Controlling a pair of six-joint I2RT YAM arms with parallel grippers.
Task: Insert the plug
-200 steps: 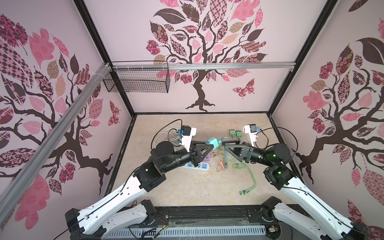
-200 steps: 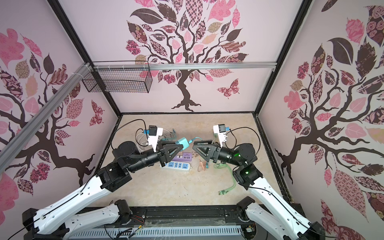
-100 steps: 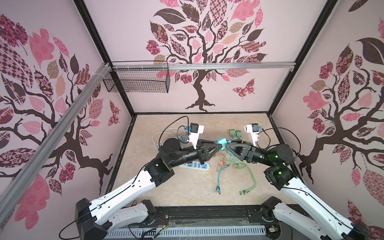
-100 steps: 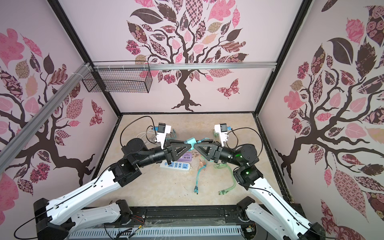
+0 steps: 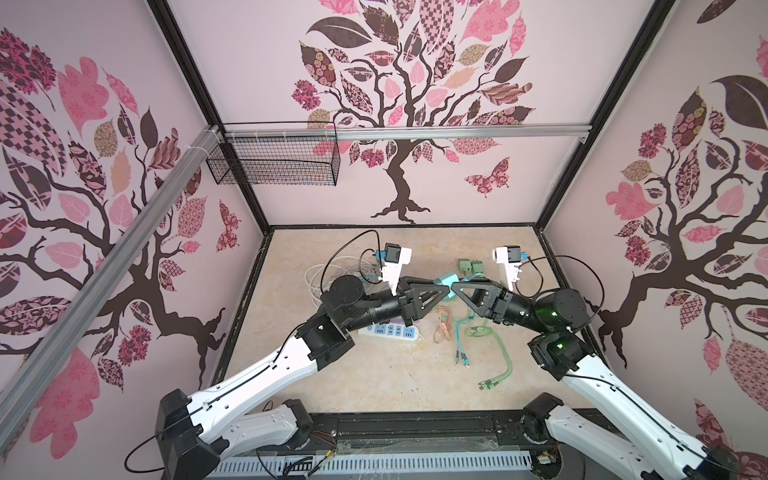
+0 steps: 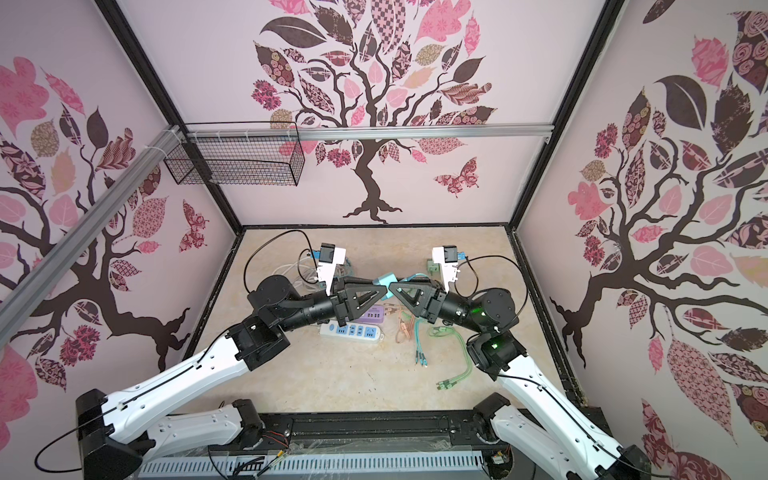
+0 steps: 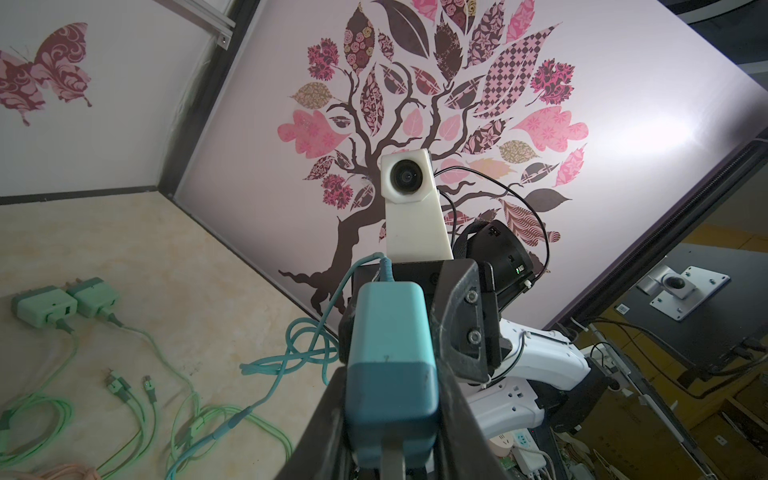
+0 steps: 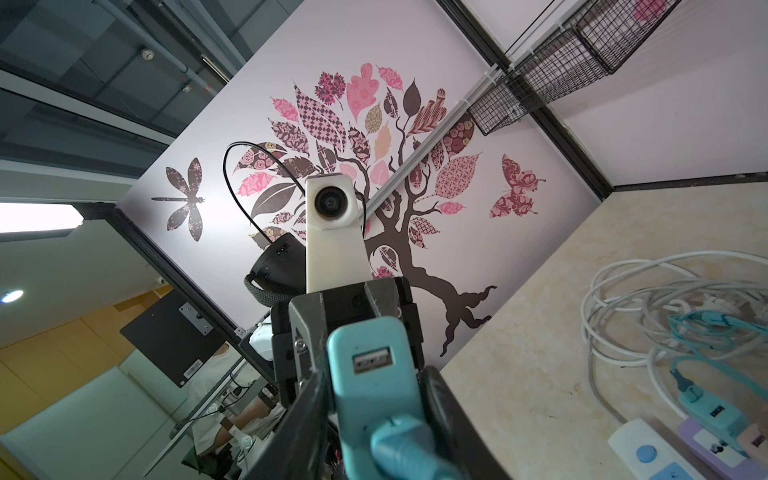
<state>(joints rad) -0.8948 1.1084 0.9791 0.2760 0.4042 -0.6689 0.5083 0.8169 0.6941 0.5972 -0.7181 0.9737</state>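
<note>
Next, I leave the plug to my right gripper and steady the white power strip (image 6: pixel 329 328) with my left gripper, because the plug's prong (image 7: pixel 392 461) points back at my left gripper's wrist.
The plug (image 5: pixel 446 283) (image 6: pixel 384 285) is a teal charger block with a teal cable (image 5: pixel 459 332) hanging from it, held above the table's middle. My left gripper (image 5: pixel 443 289) (image 7: pixel 390 374) is shut on the plug (image 7: pixel 386 320) from the left, and a metal prong points back toward that wrist. My right gripper (image 5: pixel 455 288) (image 8: pixel 374 372) meets it from the right. Its fingers (image 8: pixel 432 399) press both sides of the plug (image 8: pixel 361 399), at the end with the USB port and cable. The white power strip (image 5: pixel 388 331) (image 6: pixel 351 331) lies on the table below my left arm.
A purple strip (image 6: pixel 372 312) lies just behind the white one. Two green chargers (image 5: pixel 471 266) (image 7: pixel 43 305) sit at the back right. Orange (image 5: pixel 440 324) and green cables (image 5: pixel 500 353) trail over the middle. A white cord coil (image 5: pixel 320 274) lies back left. A wire basket (image 5: pixel 274 162) hangs high.
My left arm carried the plug right to my right gripper, the teal cable swinging below the plug. My right gripper's jaws closed in around the plug's far end.
</note>
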